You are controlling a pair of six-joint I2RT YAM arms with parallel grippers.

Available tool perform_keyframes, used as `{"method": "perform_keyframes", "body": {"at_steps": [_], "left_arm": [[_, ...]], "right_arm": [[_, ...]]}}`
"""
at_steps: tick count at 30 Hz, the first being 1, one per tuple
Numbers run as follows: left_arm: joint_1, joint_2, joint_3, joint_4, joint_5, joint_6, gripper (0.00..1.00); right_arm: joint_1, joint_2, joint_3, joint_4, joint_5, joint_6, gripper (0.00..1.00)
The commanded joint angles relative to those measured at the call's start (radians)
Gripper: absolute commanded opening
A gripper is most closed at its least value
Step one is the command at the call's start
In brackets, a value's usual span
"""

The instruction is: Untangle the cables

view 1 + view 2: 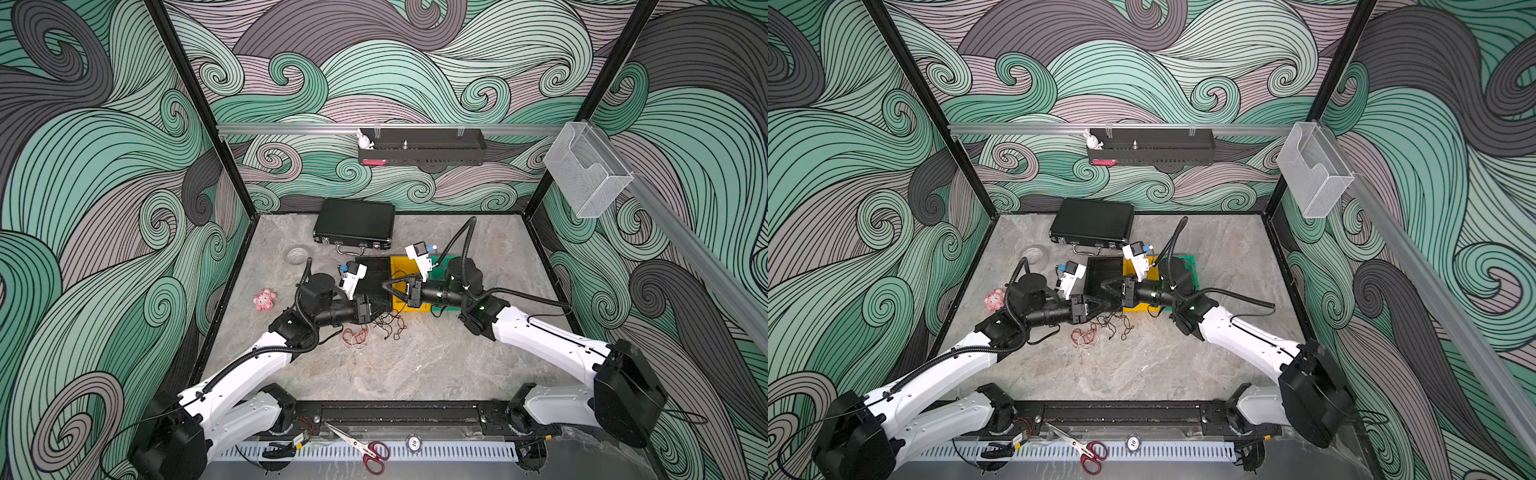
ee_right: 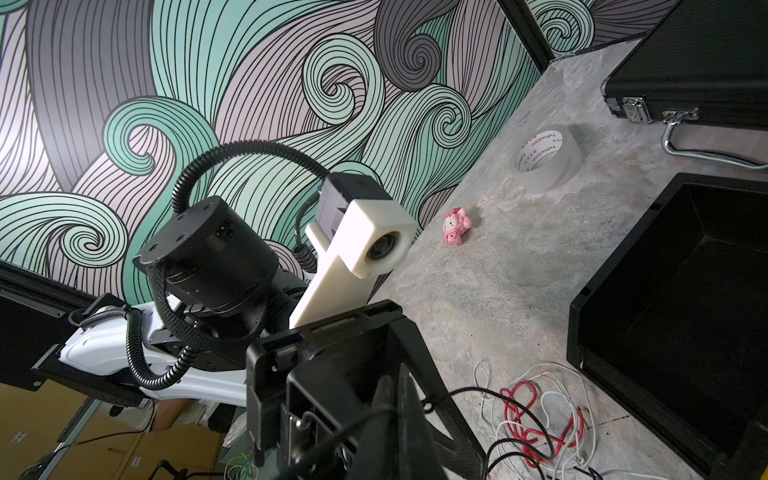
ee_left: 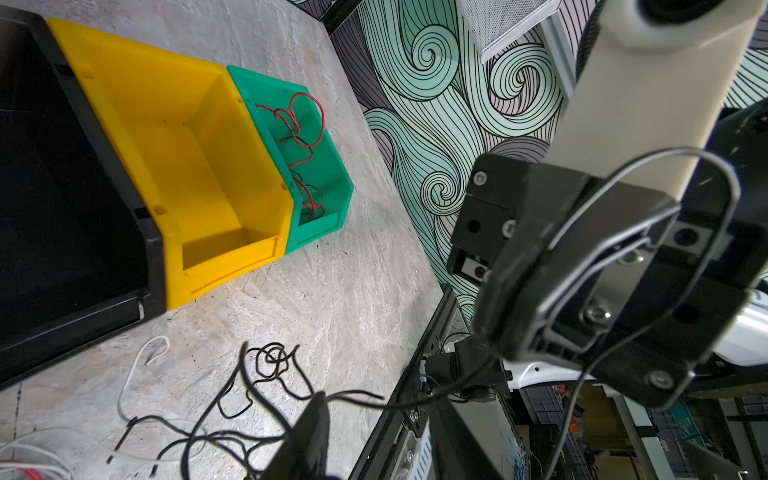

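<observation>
My left gripper needs to free up my right gripper for the tangle point(image 1: 390, 324). The black cable in my right gripper still goes into it, so my left gripper should take that cable point(image 3: 356, 398).
The cables lie in a loose tangle in front of the bins: black ones point(image 1: 392, 326), a red one point(image 1: 356, 337) and white ones point(image 2: 582, 399). Another red cable point(image 3: 305, 141) lies coiled in the green bin point(image 3: 332, 216). My right gripper point(image 2: 395, 399) is shut on a black cable that loops round its body and runs down to the tangle. My left gripper point(image 1: 381, 306) faces it tip to tip and stands open. Both of its fingers point(image 3: 309, 432) show in the left wrist view, with the black cable point(image 3: 353, 397) running across their tips.
A black bin point(image 1: 374, 274), a yellow bin point(image 1: 401, 266) and the green bin stand side by side behind the grippers. A black case point(image 1: 355, 222) and a tape roll point(image 1: 298, 254) lie further back, a pink toy point(image 1: 264, 300) at the left. Red-handled scissors point(image 1: 365, 451) rest on the front rail.
</observation>
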Motion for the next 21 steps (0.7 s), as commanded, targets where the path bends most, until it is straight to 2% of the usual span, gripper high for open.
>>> {"method": "perform_keyframes", "body": {"at_steps": [1,6,13,16,18,21], "left_arm": [[-0.009,0.019,0.059,-0.004,-0.008,0.055,0.42],[-0.011,0.033,0.072,-0.014,-0.022,0.072,0.39],[-0.013,0.036,0.081,-0.021,-0.038,0.061,0.16],[-0.014,0.025,0.084,-0.044,-0.053,0.068,0.04],[-0.014,0.018,0.082,-0.054,-0.064,0.069,0.02],[-0.013,0.011,0.088,-0.084,-0.106,0.064,0.00]], "right_arm": [[0.011,0.013,0.018,0.037,-0.017,0.010,0.05],[0.017,0.021,0.019,0.037,-0.019,0.010,0.05],[0.016,0.024,0.023,0.030,-0.017,0.003,0.06],[0.016,0.019,0.024,0.006,-0.002,-0.010,0.07],[0.013,0.015,0.025,-0.012,0.006,-0.017,0.11],[0.011,0.003,0.023,-0.050,0.023,-0.031,0.23]]}}
